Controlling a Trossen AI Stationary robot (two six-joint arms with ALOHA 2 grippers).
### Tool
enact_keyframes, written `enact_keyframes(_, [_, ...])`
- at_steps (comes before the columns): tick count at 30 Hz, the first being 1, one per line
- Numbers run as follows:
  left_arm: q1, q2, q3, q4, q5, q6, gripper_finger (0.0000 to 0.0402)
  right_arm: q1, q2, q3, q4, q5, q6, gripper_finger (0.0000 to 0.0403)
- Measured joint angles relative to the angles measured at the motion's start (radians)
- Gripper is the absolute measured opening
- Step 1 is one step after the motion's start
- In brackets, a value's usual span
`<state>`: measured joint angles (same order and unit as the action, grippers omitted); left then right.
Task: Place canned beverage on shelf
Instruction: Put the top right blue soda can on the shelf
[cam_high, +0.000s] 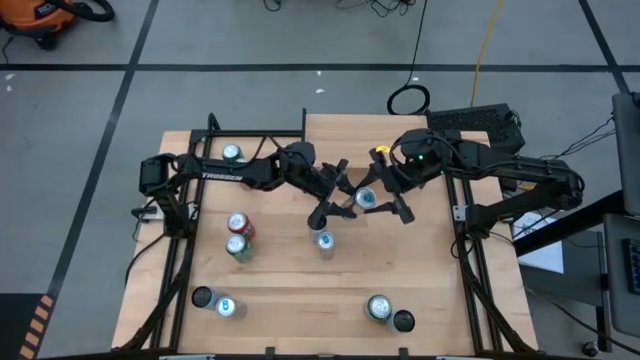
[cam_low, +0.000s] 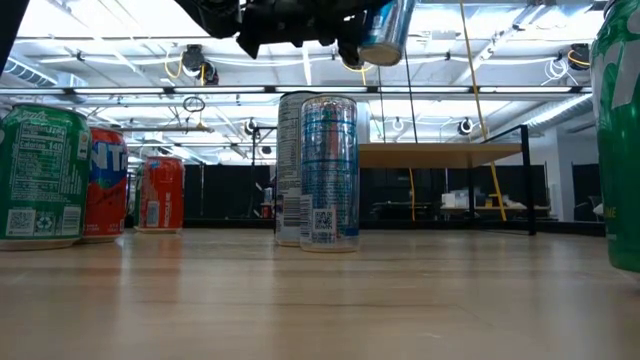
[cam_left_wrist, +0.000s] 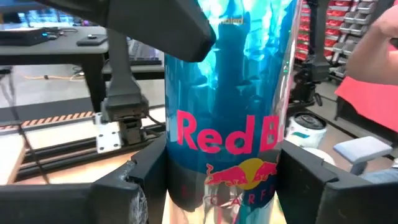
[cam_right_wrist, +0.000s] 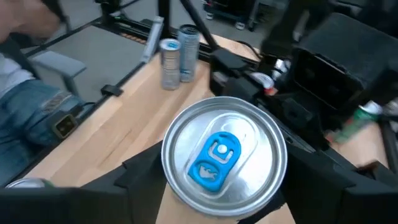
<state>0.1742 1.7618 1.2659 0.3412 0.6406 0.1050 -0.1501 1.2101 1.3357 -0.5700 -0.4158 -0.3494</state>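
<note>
My right gripper is tilted down over the can's top (cam_high: 366, 197). Next, I move it back and grip the can's side (cam_low: 389, 28) level while my left gripper keeps hold of the can.
A blue Red Bull can (cam_high: 366, 198) is held in the air above the middle of the table, and it also shows high up in the low view (cam_low: 385, 30). My left gripper (cam_high: 345, 195) reaches it from the table's left and my right gripper (cam_high: 385, 198) from the right; both are shut on it. The can fills the left wrist view (cam_left_wrist: 227, 124). Its silver top with a blue tab shows in the right wrist view (cam_right_wrist: 224, 155). The shelf (cam_low: 440, 155), a light wood plank on thin black legs, stands apart from the held can. My left gripper pinches the can's lower body (cam_left_wrist: 186, 180) between its two fingers, one on each side. The fingers come level from the table's left and lie across the can. The can is lifted clear of the table. My right gripper pinches the can's side wall just below the rim (cam_right_wrist: 168, 186) between its two fingers. It comes from above, looking down on the can's top. The can is tilted a little in the low view and hangs clear of the table.
Other cans stand on the table: a red (cam_high: 238, 225) and a green one (cam_high: 238, 247) at the left, a blue-silver one (cam_high: 325, 242) under the grippers, more near the front (cam_high: 226, 305) (cam_high: 378, 307), and one at the far left (cam_high: 232, 153). A person's jeans (cam_right_wrist: 37, 118) show beyond the table.
</note>
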Motion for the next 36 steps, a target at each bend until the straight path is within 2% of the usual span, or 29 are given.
enact_keyframes(5, [0.0,0.0,0.0,0.005,-0.078,0.017,0.022,-0.001,-0.037,0.0,-0.014,0.055,0.082,0.0311])
enact_keyframes(8, [-0.001,0.001,0.0,0.006,-0.135,0.017,0.022,-0.001,-0.082,0.0,-0.017,0.13,0.175,0.0328])
enact_keyframes(11, [-0.003,0.001,-0.001,0.037,-0.208,0.017,0.022,-0.001,-0.129,0.0,-0.022,0.209,0.245,0.0332])
enact_keyframes(15, [-0.018,0.001,-0.001,0.067,-0.366,0.017,0.0219,0.004,-0.189,-0.013,-0.022,0.324,0.349,0.033])
enact_keyframes(18, [-0.034,0.001,-0.001,0.102,-0.468,0.017,0.0219,0.017,-0.237,-0.077,0.02,0.45,0.417,0.0327])
enact_keyframes(21, [-0.052,0.001,-0.009,0.138,-0.544,0.018,0.0219,0.039,-0.299,-0.205,0.161,0.526,0.447,0.0325])
enact_keyframes(25, [-0.073,0.002,-0.045,0.24,-0.616,0.006,0.0219,0.059,-0.384,-0.397,0.436,0.523,0.438,0.0325])
enact_keyframes(29, [-0.079,-0.001,-0.073,0.339,-0.693,-0.045,0.0219,0.066,-0.412,-0.537,0.636,0.483,0.418,0.0325])
enact_keyframes(32, [-0.079,-0.001,-0.098,0.376,-0.714,-0.064,0.0219,0.066,-0.402,-0.597,0.738,0.449,0.413,0.0325])
enact_keyframes(36, [-0.079,0.0,-0.1,0.388,-0.711,-0.07,0.0219,0.066,-0.373,-0.61,0.829,0.452,0.379,0.0325])
